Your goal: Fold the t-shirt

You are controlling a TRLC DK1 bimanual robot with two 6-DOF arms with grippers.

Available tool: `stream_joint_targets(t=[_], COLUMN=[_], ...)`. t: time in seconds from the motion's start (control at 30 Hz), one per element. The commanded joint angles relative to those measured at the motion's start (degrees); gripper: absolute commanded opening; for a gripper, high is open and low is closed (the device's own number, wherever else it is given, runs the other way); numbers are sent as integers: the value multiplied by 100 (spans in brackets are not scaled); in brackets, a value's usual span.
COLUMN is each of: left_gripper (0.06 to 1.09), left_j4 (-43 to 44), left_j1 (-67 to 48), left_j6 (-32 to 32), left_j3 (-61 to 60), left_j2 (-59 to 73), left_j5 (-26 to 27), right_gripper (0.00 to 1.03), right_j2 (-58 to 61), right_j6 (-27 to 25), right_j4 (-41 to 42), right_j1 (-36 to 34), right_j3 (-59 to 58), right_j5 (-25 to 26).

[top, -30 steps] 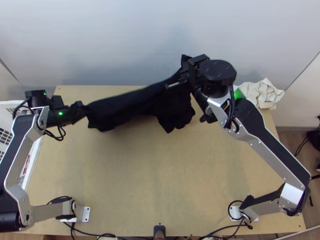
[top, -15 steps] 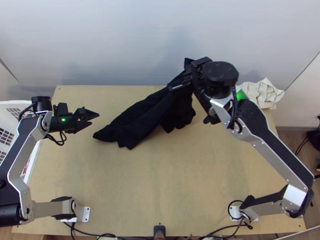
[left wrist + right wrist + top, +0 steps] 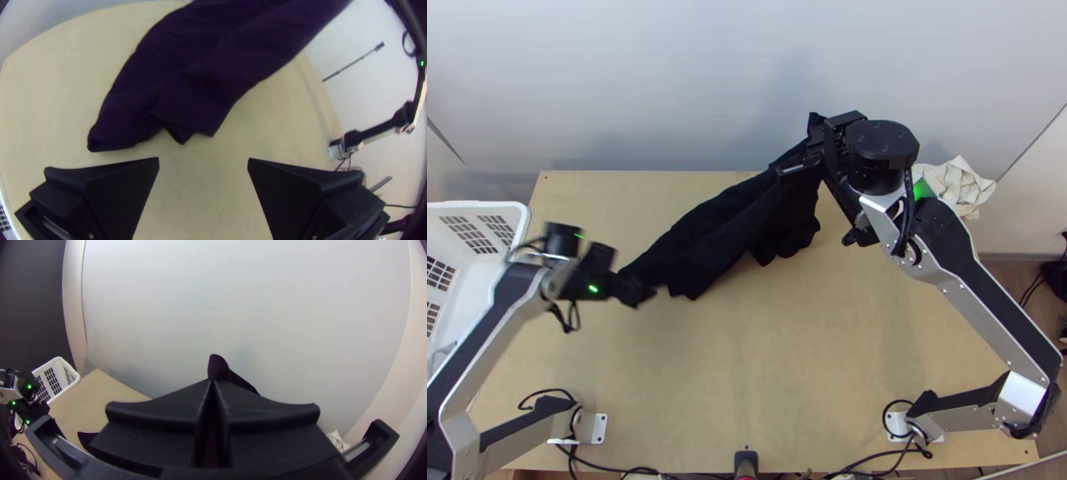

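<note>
The black t-shirt [image 3: 699,250] has long loose folds [image 3: 750,221] running down it, so it will fall open into a wide sheet when I lift its trailing end.
The black t-shirt [image 3: 727,228] hangs bunched from my right gripper [image 3: 803,160], its lower end trailing down and left onto the table. In the right wrist view my right gripper [image 3: 212,386] is shut on the shirt, with a dark tip of cloth [image 3: 219,367] poking up beyond the fingers. My left gripper [image 3: 649,294] is at the shirt's lower left end in the top view, blurred. In the left wrist view my left gripper [image 3: 203,162] stands open, nothing between its fingers, and the shirt [image 3: 191,75] lies beyond them.
A white basket [image 3: 475,210] stands at the table's left edge. A crumpled cream cloth [image 3: 959,186] lies at the back right corner behind the right arm. Bare wood [image 3: 747,368] spans the front of the table [image 3: 691,408].
My left gripper let go of the shirt's left end, which dropped toward the table. Then the left arm moved toward the front and right. My right gripper shifted slightly right, still holding the shirt.
</note>
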Motion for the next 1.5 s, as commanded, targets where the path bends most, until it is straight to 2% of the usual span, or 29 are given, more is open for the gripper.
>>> stream_joint_targets(t=[0.0,0.17,0.27,0.47,0.6,0.73,1.1,1.17,1.2,1.27,1.37,1.47], left_gripper=[102,102,102,102,102,102,101,85,67,7,9,9], left_j4=[604,1334,1773,2002,2362,2837,3004,2960,2837,2547,2380,2345], left_j1=[-1904,-3064,-3609,-4295,-4251,-3679,-3345,-3363,-3389,-3468,-3433,-3293], left_j6=[146,-171,-180,-180,-74,251,75,102,154,383,392,339], left_j3=[-440,-475,-528,-580,-598,-563,-282,-308,-308,-352,-475,-422], left_j2=[-33,20,275,1013,1514,1892,2199,2208,2208,2120,1892,1619], left_j5=[-1522,-2111,-2700,-3649,-3895,-3904,-4062,-4054,-4054,-3790,-3438,-3377], right_gripper=[3,3,3,3,3,3,3,3,3,3,3,3], right_j2=[50,50,50,50,50,50,68,111,129,164,208,243], right_j6=[56,56,56,56,82,108,144,144,144,144,152,152], right_j4=[-14,-31,-49,-75,-93,-154,-269,-269,-269,-269,-269,-260], right_j1=[24,41,41,41,50,59,68,68,68,68,68,59], right_j3=[26,35,44,114,202,272,352,404,431,483,571,598], right_j5=[-6,-6,-6,-6,-6,-15,-85,-85,-94,-94,-94,-94])
